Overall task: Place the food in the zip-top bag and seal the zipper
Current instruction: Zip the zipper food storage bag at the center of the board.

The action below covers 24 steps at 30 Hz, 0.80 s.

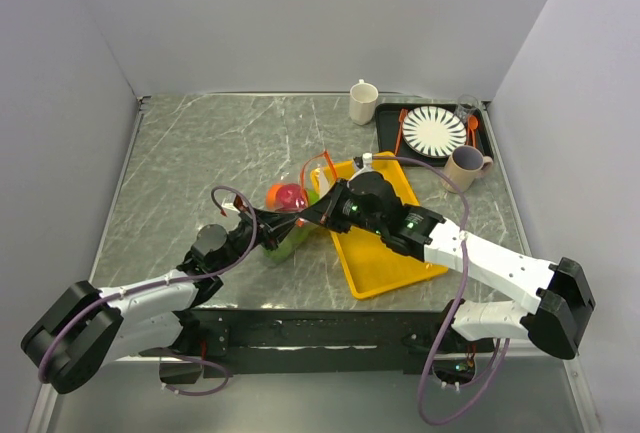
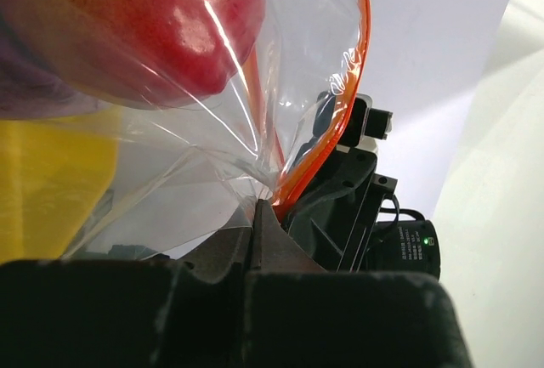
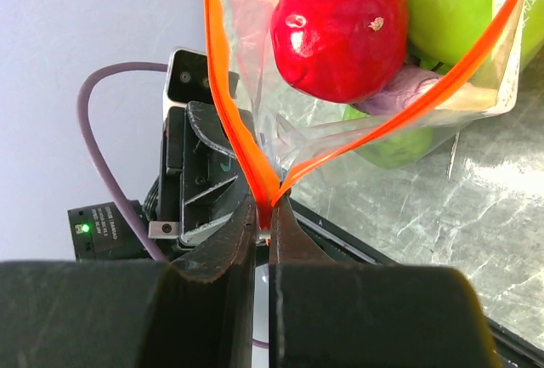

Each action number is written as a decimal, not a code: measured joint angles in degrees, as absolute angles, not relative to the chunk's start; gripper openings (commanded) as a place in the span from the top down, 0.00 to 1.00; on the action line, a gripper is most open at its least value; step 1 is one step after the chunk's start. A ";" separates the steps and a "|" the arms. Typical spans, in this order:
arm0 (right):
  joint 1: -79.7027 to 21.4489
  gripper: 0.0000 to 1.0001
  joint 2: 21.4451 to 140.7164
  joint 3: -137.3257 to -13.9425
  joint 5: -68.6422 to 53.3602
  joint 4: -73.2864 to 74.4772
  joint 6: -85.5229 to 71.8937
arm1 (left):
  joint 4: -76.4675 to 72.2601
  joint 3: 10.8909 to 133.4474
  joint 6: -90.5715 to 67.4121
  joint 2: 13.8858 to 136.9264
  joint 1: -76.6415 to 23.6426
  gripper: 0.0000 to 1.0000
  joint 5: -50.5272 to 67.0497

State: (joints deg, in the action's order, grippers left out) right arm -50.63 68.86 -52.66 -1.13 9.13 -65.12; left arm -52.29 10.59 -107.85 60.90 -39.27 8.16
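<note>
The zipper's orange strips [image 3: 240,140] come apart just past the pinched end. My right gripper should open and squeeze them together farther [image 3: 319,161] along the zipper.
The zip-top bag [image 1: 288,215] lies left of the yellow tray, with the food inside: a red fruit [image 3: 340,28], green ones [image 3: 459,2] and a purple one [image 3: 406,89]. An orange fruit [image 1: 275,194] shows beside the red one from above. My right gripper [image 3: 270,215] is shut on one end of the zipper [image 3: 223,87], whose two orange strips spread apart beyond the pinch. My left gripper [image 2: 257,208] is shut on the clear plastic right beside the zipper [image 2: 344,104]. Both grippers meet at the bag, left [image 1: 283,225] and right [image 1: 318,215].
A yellow tray [image 1: 385,243] lies under my right arm. At the back right stand a white cup [image 1: 363,103], a black tray [image 1: 385,131] with a striped plate [image 1: 434,133] and an orange spoon [image 1: 472,129], and a beige mug [image 1: 465,166].
</note>
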 measured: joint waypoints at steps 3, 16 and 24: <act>-50.43 0.92 69.04 -53.17 -1.39 9.56 -64.88 | -52.88 10.22 -107.70 60.90 -39.24 0.99 8.19; -49.84 0.91 69.56 -53.32 -3.14 9.98 -64.82 | -46.94 9.08 -104.68 54.68 -39.24 0.99 8.10; -49.54 0.90 69.58 -53.32 -3.46 9.98 -64.69 | -44.69 7.92 -104.09 51.44 -39.27 0.99 8.19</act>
State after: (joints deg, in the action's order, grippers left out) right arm -49.54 69.58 -53.32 -3.46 9.98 -64.69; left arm -44.69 7.92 -104.09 51.44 -39.27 8.19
